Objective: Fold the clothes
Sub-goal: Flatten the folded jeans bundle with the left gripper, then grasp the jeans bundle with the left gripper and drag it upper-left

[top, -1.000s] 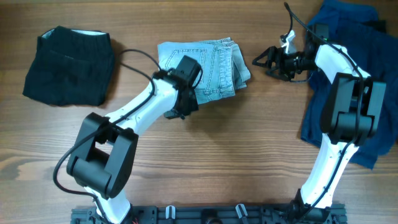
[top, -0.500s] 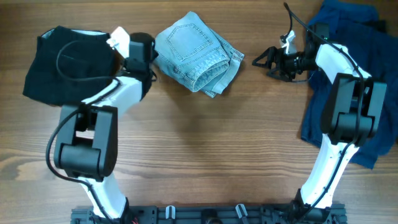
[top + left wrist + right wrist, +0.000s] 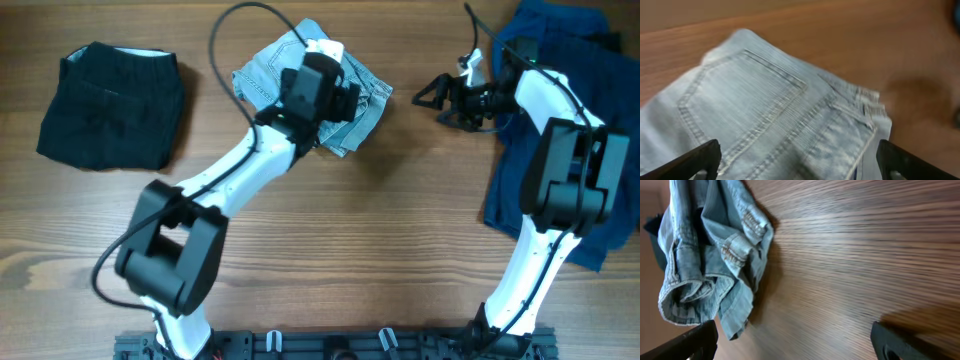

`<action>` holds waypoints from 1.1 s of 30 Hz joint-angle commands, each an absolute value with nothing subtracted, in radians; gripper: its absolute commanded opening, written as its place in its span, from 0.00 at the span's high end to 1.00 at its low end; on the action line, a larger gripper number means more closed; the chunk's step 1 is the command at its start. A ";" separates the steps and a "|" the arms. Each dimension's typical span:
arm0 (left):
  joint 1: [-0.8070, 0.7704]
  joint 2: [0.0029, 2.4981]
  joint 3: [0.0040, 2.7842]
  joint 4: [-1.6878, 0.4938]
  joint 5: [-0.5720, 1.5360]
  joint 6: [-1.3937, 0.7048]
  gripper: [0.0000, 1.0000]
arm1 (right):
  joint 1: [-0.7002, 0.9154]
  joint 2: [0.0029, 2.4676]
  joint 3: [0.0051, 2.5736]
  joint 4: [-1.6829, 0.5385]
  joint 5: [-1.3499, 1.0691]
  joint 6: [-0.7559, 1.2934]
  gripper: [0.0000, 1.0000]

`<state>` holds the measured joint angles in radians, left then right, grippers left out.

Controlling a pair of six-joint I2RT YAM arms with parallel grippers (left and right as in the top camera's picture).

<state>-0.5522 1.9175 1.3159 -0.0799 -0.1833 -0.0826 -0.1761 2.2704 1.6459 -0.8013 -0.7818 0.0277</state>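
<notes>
A second denim layer (image 3: 880,127) sticks out a little beyond the jeans' rumpled waistband edge (image 3: 865,142), so leg hems should be underneath when I lift the waistband.
Folded light-blue denim jeans (image 3: 262,78) lie at the back middle of the wooden table (image 3: 380,230). My left gripper (image 3: 348,100) hovers over them with its jaws wide open. In the left wrist view the jeans (image 3: 780,100) cover the left and lower middle, back pocket up, under the gripper (image 3: 800,170), whose two fingertips (image 3: 695,160) stand far apart with nothing held. My right gripper (image 3: 430,98) stands open to the right of the jeans, above bare wood. Its wrist view shows the jeans' rumpled waistband edge (image 3: 705,255) at the upper left, clear of the gripper (image 3: 797,345).
A folded black garment (image 3: 110,105) lies at the back left. A dark blue garment (image 3: 565,60) is spread along the right edge, under the right arm. Bare wood spans the table's middle and front.
The left arm swung from beside the black garment back over the jeans, and its jaws went from shut to wide open. The jeans turned on the table. The right arm barely moved.
</notes>
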 commanded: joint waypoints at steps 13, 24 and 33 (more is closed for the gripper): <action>-0.697 2.136 1.324 -0.174 -0.184 0.214 0.01 | -0.239 2.305 1.643 -0.805 -0.674 0.004 0.00; -0.579 2.199 1.324 -0.097 -0.446 0.220 0.51 | -0.240 2.305 1.643 -0.805 -0.707 0.004 0.00; -0.531 2.139 1.328 0.012 -0.688 0.353 0.96 | -0.239 2.305 1.643 -0.803 -0.707 0.004 0.00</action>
